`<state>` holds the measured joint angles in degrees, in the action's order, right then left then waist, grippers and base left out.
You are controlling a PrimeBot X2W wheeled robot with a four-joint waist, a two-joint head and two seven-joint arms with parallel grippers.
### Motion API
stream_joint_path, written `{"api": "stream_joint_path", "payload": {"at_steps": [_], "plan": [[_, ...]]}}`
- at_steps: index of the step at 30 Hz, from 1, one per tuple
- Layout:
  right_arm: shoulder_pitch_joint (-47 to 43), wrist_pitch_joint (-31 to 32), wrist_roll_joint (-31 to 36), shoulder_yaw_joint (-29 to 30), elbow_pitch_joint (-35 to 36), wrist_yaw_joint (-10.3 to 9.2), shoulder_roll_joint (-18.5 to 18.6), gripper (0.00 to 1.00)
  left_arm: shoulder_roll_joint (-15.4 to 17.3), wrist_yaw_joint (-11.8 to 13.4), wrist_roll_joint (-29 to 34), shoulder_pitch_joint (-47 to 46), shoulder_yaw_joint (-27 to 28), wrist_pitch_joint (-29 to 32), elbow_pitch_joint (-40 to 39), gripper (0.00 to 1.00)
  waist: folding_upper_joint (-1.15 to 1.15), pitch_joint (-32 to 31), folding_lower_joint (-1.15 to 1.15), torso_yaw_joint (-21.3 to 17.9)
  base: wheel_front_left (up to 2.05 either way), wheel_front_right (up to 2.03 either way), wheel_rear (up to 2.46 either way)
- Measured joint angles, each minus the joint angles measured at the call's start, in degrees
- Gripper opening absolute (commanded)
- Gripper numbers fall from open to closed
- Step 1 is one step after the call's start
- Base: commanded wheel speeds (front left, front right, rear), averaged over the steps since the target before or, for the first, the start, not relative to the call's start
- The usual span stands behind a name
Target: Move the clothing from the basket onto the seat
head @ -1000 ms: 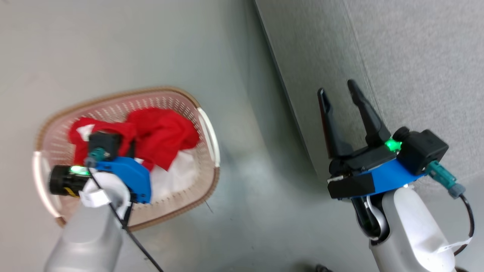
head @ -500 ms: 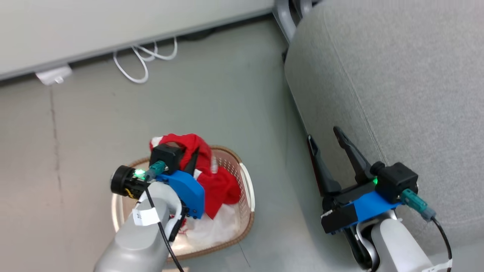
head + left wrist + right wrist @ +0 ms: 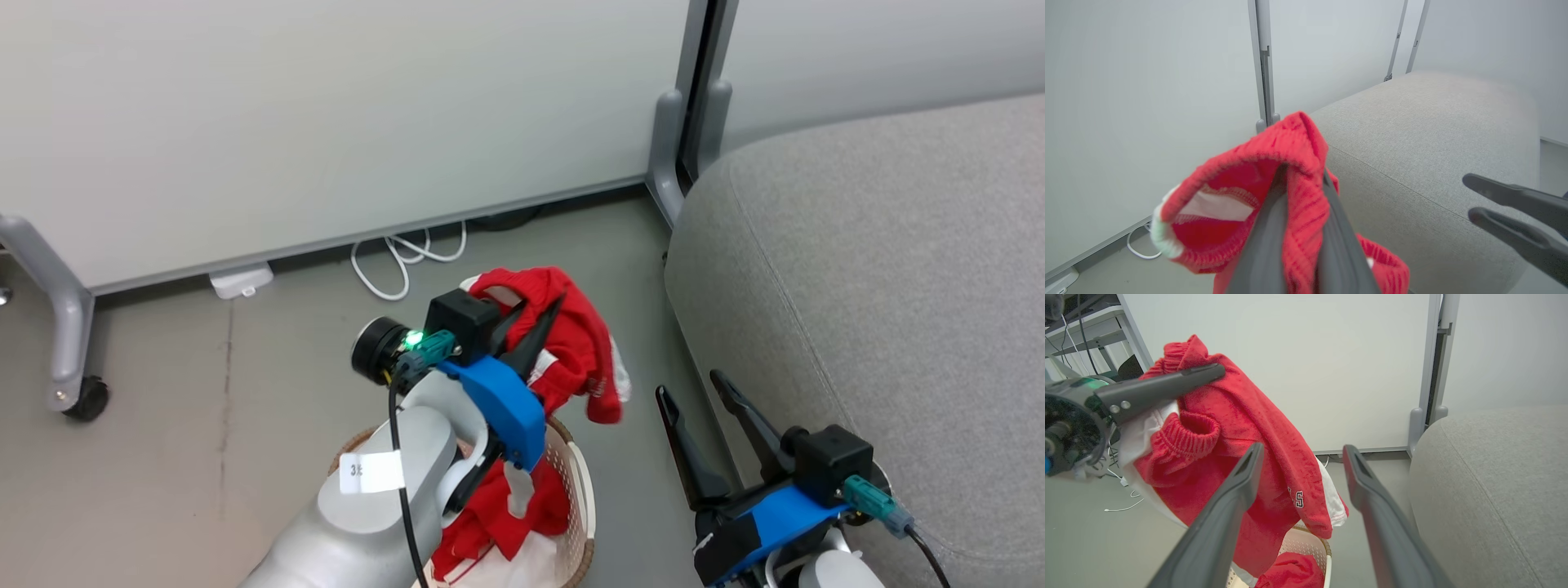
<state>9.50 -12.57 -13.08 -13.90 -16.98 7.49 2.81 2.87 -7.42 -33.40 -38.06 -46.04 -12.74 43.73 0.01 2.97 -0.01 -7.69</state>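
The red garment droops in limp folds (image 3: pixel 585 364) from its ribbed red fabric, so its upper end (image 3: pixel 524 287) will fall over when the robot's right gripper carries it.
My left gripper (image 3: pixel 543 314) is shut on a red garment with white trim (image 3: pixel 584 347), which hangs in the air above the basket (image 3: pixel 581 490). In the left wrist view the fingers (image 3: pixel 1274 212) pinch the ribbed red fabric (image 3: pixel 1229 192). More red and white clothing (image 3: pixel 498 523) lies in the basket. The grey sofa seat (image 3: pixel 898 286) stands to the right of it. My right gripper (image 3: pixel 690 392) is open beside the sofa's edge, holding nothing. From the right wrist view, the lifted garment (image 3: pixel 1257 428) hangs just beyond the open right gripper (image 3: pixel 1304 451), over the basket (image 3: pixel 1314 545).
A white partition panel (image 3: pixel 326 122) on grey legs, one with a castor (image 3: pixel 82 400), closes off the back. A white cable (image 3: pixel 400 265) and a small white adapter (image 3: pixel 239 282) lie on the grey floor (image 3: pixel 204 392) at its foot. The sofa (image 3: pixel 1494 486) blocks the right.
The head camera has tilted up. My left gripper has lifted the red garment out of the basket and carried it towards the sofa. The right gripper has stayed open.
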Motion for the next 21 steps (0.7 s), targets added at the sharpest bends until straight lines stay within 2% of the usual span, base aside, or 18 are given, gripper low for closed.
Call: {"api": "stream_joint_path", "payload": {"at_steps": [11,21], "plan": [[-1.93,1.88,0.27,-0.42,1.75,0.0,0.0,1.0,0.01,0.09,-6.14,-5.61,-6.65,3.1,-4.11,0.0,0.0,-4.12,0.0,1.66,0.0,0.0,0.0],[-2.64,2.92,1.45,-0.62,2.99,0.0,0.0,1.0,-0.01,1.77,-8.71,-6.38,-10.49,2.01,-3.46,0.0,0.0,-4.43,0.01,1.56,0.0,0.0,0.0]]}}
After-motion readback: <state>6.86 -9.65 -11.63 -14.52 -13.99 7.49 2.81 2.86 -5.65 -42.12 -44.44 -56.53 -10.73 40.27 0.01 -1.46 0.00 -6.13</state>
